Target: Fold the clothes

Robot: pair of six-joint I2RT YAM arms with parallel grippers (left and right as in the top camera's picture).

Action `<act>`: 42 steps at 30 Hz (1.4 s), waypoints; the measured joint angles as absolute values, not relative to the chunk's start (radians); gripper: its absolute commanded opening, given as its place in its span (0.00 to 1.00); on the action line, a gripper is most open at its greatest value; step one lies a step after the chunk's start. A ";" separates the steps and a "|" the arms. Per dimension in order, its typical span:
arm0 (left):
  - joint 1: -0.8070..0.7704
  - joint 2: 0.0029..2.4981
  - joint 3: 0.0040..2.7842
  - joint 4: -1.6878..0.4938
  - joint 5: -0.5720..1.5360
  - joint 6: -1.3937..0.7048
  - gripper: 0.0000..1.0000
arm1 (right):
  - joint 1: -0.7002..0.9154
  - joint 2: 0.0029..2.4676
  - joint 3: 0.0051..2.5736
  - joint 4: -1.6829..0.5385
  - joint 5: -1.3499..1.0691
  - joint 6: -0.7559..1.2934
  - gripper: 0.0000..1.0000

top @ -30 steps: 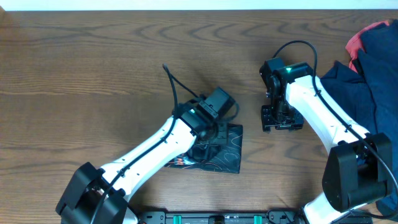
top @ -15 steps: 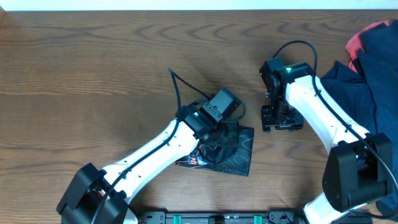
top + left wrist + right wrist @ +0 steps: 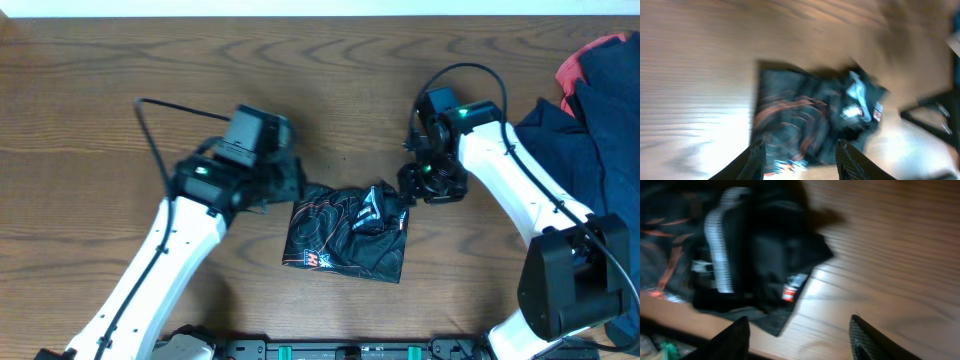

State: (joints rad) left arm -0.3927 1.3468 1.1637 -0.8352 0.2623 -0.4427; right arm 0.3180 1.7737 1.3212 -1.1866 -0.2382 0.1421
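Observation:
I see the black jersey's white-print end [image 3: 370,212] rumpled and crooked. Next, my right gripper grabs that jersey flap [image 3: 388,212] and straightens it before my left gripper moves the jersey.
The black jersey [image 3: 348,235] with orange-white contour lines and coloured logos lies in a rumpled, folded bundle at the table's front middle. It also shows blurred in the left wrist view [image 3: 810,115] and in the right wrist view [image 3: 735,255]. My left gripper [image 3: 285,185] is open and empty, just left of the jersey and above it [image 3: 800,155]. My right gripper [image 3: 412,183] is open and empty at the jersey's upper right corner [image 3: 800,335]. A navy garment [image 3: 590,140] and a red garment [image 3: 585,60] lie piled at the right edge.
The brown wooden table [image 3: 150,100] stretches bare to the left and back. A black rail [image 3: 350,350] runs along the front edge. Cables loop above both arms.
My left gripper has let go of the jersey and swung away to the left. My right gripper has moved left to the jersey's upper right corner. The jersey now lies uncovered.

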 measured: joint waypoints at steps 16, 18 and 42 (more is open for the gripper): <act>-0.431 1.705 1.103 -0.820 0.257 -0.436 0.47 | 0.551 1.774 1.205 -1.024 -0.280 0.153 0.66; -0.442 1.740 1.103 -0.818 0.259 -0.436 0.47 | 0.558 1.774 1.162 -0.985 -0.280 0.159 0.52; -0.455 1.797 1.088 -0.846 0.259 -0.436 0.47 | 0.528 1.774 1.063 -1.282 0.080 0.493 0.39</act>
State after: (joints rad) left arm -0.4553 1.7973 1.0882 -0.8455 0.2592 -0.4362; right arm 0.5278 1.7744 1.0626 -1.2823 0.0799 0.4927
